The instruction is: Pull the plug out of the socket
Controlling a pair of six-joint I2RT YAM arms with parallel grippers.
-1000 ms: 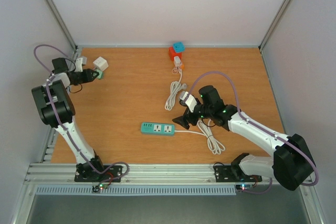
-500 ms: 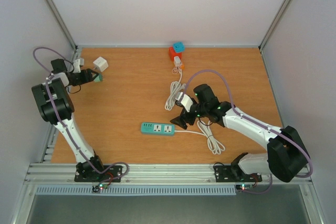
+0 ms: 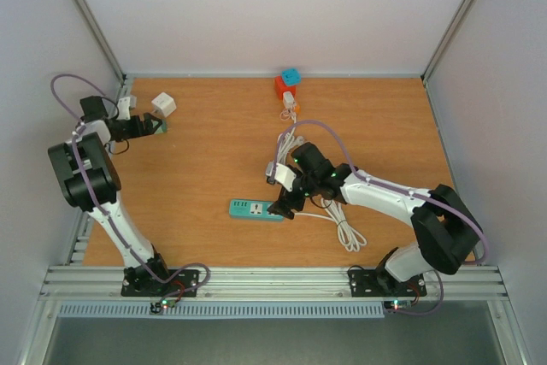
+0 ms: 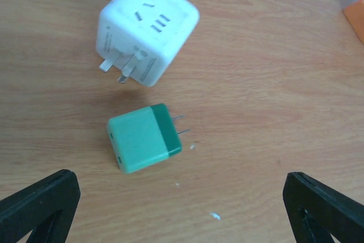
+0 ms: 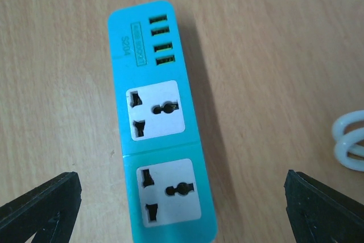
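I will carry the teal power strip, and its coiled white cord (image 3: 348, 234) should follow still bundled, since a short lead (image 3: 315, 215) links the power strip to the cord's loops.
In the left wrist view a green plug (image 4: 145, 138) lies flat on the wooden table, its two prongs pointing right. It is clear of the white cube socket (image 4: 148, 27) just beyond it. My left gripper (image 4: 182, 214) is open, its fingertips (image 4: 40, 206) wide apart on the near side of the plug and touching nothing. From above, the plug (image 3: 161, 126) and socket (image 3: 163, 105) sit at the far left by the left gripper (image 3: 149, 126). My right gripper (image 3: 285, 204) hangs open over the right end of a teal power strip (image 5: 162, 129), with nothing between its fingers.
An orange and blue cube adapter (image 3: 287, 83) stands at the back centre with a white plug (image 3: 291, 104) and its cord (image 3: 284, 150) trailing forward. The power strip's white cord (image 3: 342, 228) coils to the right. Walls close in on the left, back and right.
My left gripper has opened and let go of the green plug, which now lies on the table. The right arm has swung left, over the power strip.
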